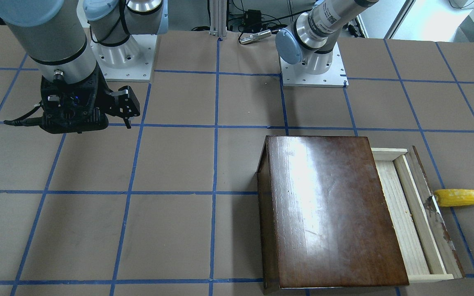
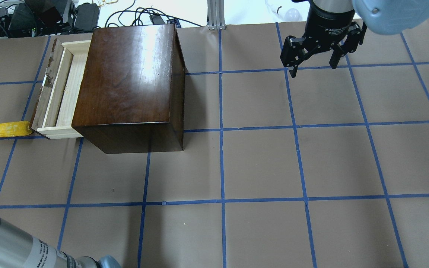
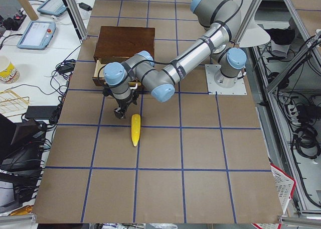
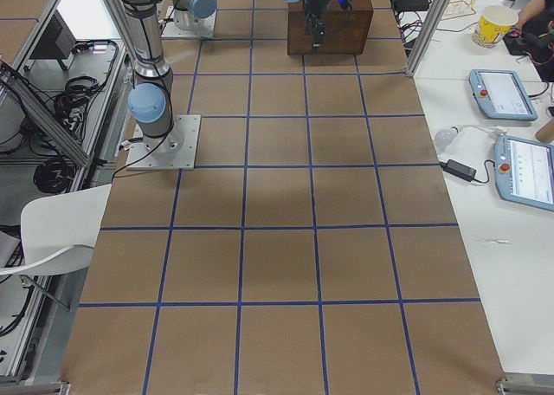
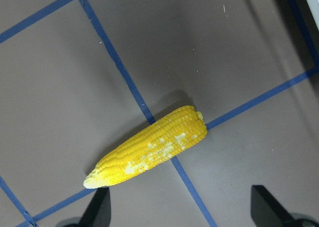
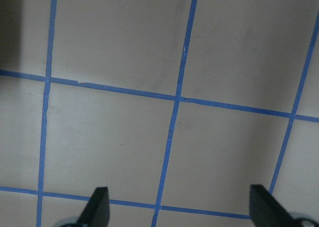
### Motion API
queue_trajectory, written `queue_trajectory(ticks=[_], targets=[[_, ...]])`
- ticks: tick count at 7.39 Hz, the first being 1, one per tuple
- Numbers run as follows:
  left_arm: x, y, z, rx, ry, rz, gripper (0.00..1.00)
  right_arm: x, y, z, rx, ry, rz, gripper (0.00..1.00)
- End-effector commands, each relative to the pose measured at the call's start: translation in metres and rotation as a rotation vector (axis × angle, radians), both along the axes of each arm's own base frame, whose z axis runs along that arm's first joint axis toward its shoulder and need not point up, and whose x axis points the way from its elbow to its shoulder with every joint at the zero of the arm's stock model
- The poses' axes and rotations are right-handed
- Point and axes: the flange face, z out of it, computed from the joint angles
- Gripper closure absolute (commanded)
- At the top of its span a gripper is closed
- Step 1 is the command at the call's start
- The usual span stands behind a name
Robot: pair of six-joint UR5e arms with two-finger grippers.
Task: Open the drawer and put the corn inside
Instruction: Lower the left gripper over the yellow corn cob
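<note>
The corn [image 1: 461, 197] will lie flat inside the drawer's pale-wood tray [image 1: 406, 213] when I turn the corn lengthwise and lower it, because the tray shows a long, narrow opening.
The glossy dark-brown box [image 2: 129, 74] stands on the table, and its drawer [image 2: 63, 89] is pulled partly out, showing a bare pale-wood tray [image 1: 401, 218]. The yellow corn [image 2: 6, 129] lies on the table, its blunt end pointing toward the drawer's worn front panel [image 1: 430, 197], with a clear gap between them. My left gripper [image 5: 182, 207] is open and empty. It hovers just beside the corn [image 5: 154, 147], which lies ahead of the fingertips, not between them. My right gripper [image 2: 314, 67] is open and empty, far from the box over bare table [image 6: 182, 209].
Blue tape lines grid the brown table. The two arm bases [image 1: 313, 74] [image 1: 121, 61] stand at the robot's side. Tablets and a cup [image 4: 495, 22] sit on a side bench beyond the table's edge.
</note>
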Motion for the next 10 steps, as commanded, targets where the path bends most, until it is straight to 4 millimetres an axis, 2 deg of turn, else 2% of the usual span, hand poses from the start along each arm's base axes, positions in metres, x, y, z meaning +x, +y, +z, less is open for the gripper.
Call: queue_trajectory(ticks=[1, 2, 4, 6, 10], targets=[[0.007, 0.000, -0.034, 0.004, 0.021, -0.275, 0.00, 0.000, 0.000, 0.000, 0.000, 0.000, 0.000, 0.00], [0.005, 0.004, -0.056, -0.013, 0.006, -0.358, 0.00, 0.000, 0.000, 0.000, 0.000, 0.000, 0.001, 0.00], [0.008, 0.020, -0.087, -0.038, -0.023, -0.561, 0.00, 0.000, 0.000, 0.000, 0.000, 0.000, 0.000, 0.00], [0.013, 0.030, -0.102, -0.023, 0.008, -0.705, 0.00, 0.000, 0.000, 0.000, 0.001, 0.000, 0.000, 0.00], [0.021, 0.023, -0.132, -0.029, 0.023, -0.867, 0.00, 0.000, 0.000, 0.000, 0.000, 0.000, 0.000, 0.00]])
